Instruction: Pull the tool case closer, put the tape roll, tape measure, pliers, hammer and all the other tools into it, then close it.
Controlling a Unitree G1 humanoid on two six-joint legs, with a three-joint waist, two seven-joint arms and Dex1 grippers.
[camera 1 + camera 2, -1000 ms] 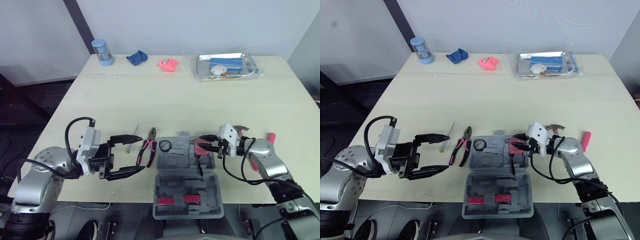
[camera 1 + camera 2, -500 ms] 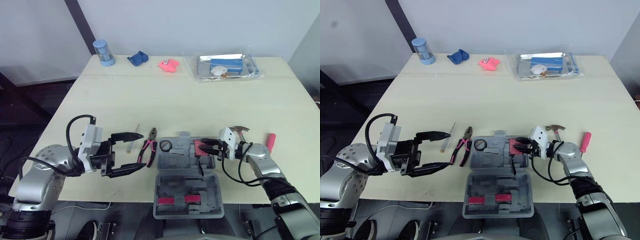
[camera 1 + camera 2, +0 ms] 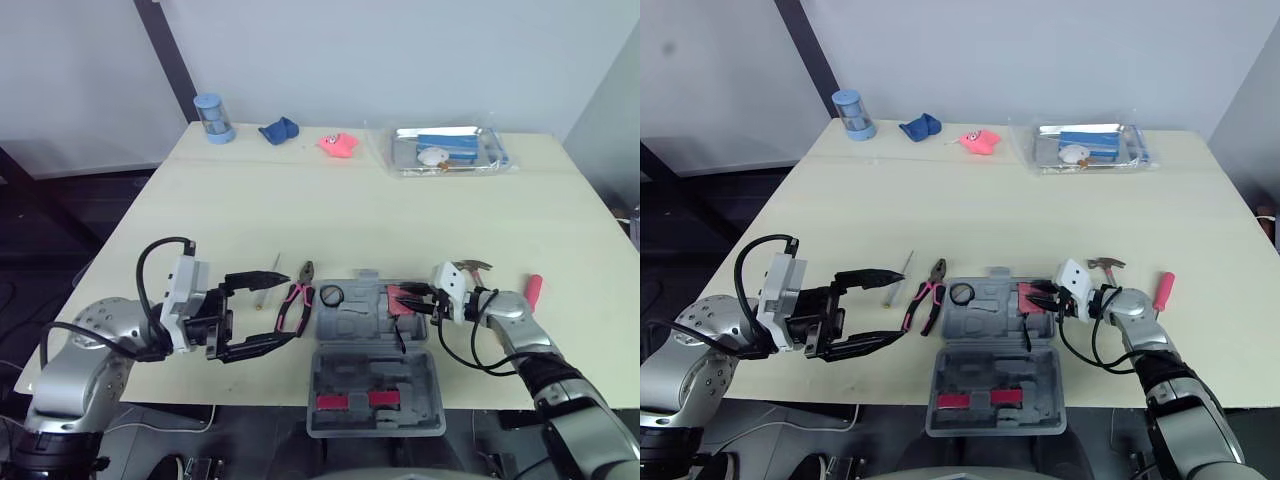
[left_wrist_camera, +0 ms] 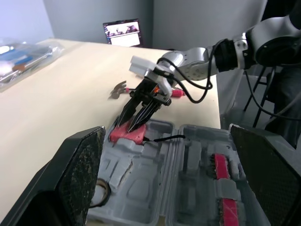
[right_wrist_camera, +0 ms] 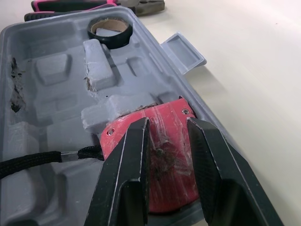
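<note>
The pliers (image 3: 297, 298) will settle into the tray's moulded hollow (image 4: 139, 183) with their handles apart when the robot lowers them in, because the hollow splits around a rounded middle.
The grey tool case (image 3: 372, 345) lies open at the table's near edge. In its far half sit the black tape roll (image 3: 331, 294) and the red tape measure (image 5: 160, 155), whose black strap trails across the tray. My right gripper (image 3: 412, 300) hovers right over the tape measure, its fingers (image 5: 129, 169) a little apart and lying over the red face without clasping it. Pink-handled pliers (image 3: 295, 303) and a thin screwdriver (image 3: 265, 290) lie left of the case. My left gripper (image 3: 264, 311) stands wide open beside them, holding nothing. The hammer (image 3: 467, 268) and a red-handled screwdriver (image 3: 531, 290) lie right of the case.
Along the far edge stand a blue cup (image 3: 210, 119), a blue cloth (image 3: 279, 130), a pink toy (image 3: 340, 145) and a bagged metal tray (image 3: 445, 150). The case's near half (image 3: 375, 395) overhangs the table's (image 3: 330, 215) front edge.
The whole picture has shifted, so the camera moved. Both grippers keep their places relative to the case and tools; the right one stays over the tape measure.
</note>
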